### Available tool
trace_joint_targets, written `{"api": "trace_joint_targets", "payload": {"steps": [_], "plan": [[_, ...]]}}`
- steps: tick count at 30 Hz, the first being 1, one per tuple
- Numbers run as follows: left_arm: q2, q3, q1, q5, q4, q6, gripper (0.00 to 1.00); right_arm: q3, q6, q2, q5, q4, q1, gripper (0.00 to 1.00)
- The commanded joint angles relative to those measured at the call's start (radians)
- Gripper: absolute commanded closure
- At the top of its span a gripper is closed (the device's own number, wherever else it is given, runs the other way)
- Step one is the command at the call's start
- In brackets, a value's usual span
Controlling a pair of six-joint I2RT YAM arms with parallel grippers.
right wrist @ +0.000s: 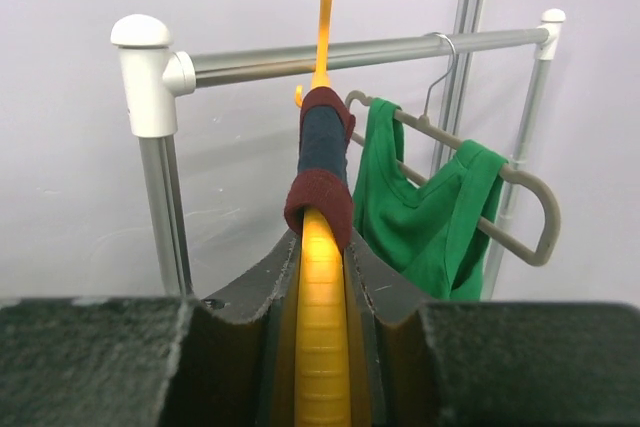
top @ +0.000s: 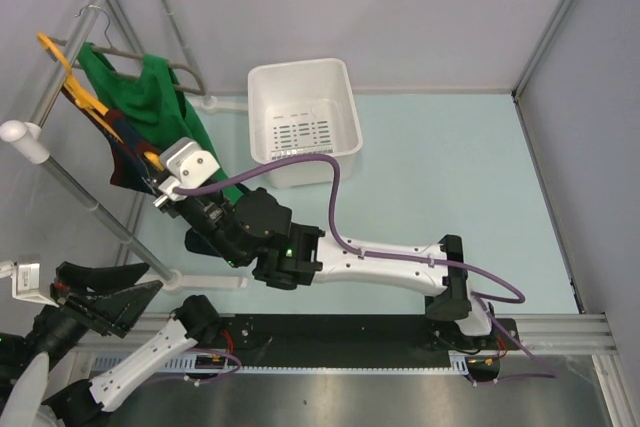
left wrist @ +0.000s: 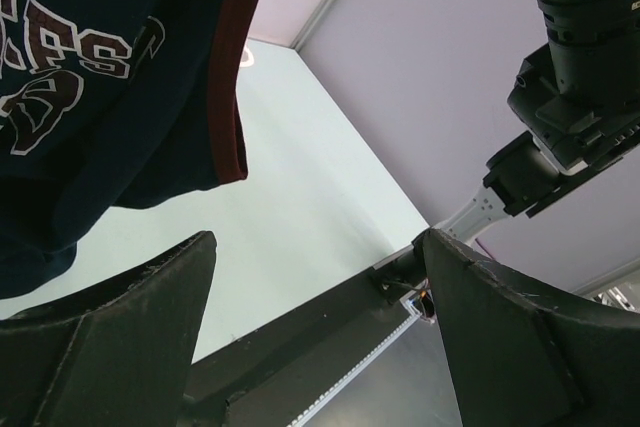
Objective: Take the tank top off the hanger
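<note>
The hook of the orange hanger stands free and my right gripper holds only the orange hanger's end (top: 152, 160), so my left gripper should keep coming closer until it closes on that hook (top: 48, 45).
The bright green tank top (top: 150, 97) hangs on the grey-beige hanger (top: 186, 71) from the rack rail at the far left; in the right wrist view the tank top (right wrist: 420, 217) is draped over that hanger (right wrist: 522, 185), to the right of my fingers. My right gripper (top: 155, 175) is not on it: it is shut on the end of the bright orange hanger (right wrist: 322, 347), which carries the dark navy garment (right wrist: 325, 142). My left gripper (top: 150, 279) is open and empty, low at the near left, below the navy garment (left wrist: 100, 97).
A white bin (top: 300, 69) stands behind the right arm at the table's middle. The metal rack rail (top: 60, 172) runs diagonally along the left side, with white end caps and upright posts (right wrist: 160, 217). Grey walls close the back and right.
</note>
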Motion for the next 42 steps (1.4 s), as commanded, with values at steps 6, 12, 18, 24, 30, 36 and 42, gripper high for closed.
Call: {"api": "trace_joint_targets", "payload": {"steps": [6,12,18,24,30,36,42], "plan": [[0.077,0.005,-0.005,0.062,0.049,0.024,0.1,-0.197,-0.053,-0.199,0.031,0.238,0.052,1.0],[0.091,0.015,-0.005,0.065,0.052,0.043,0.1,-0.316,-0.101,-0.286,0.051,0.311,0.084,1.0],[0.112,0.04,-0.006,0.098,0.069,0.061,0.1,-0.443,-0.134,-0.365,0.074,0.37,0.109,1.0],[0.174,0.075,-0.006,0.149,0.127,0.107,0.09,-0.605,-0.099,-0.492,0.076,0.386,0.124,1.0],[0.319,0.139,-0.005,0.252,0.285,0.158,0.1,-0.8,-0.07,-0.663,0.083,0.354,0.161,1.0],[0.459,0.247,-0.005,0.208,0.397,0.204,0.07,-0.976,-0.024,-0.822,0.042,0.295,0.177,1.0],[0.597,0.411,-0.005,0.12,0.428,0.291,0.03,-1.11,0.03,-0.984,-0.013,0.248,0.178,1.0]]}}
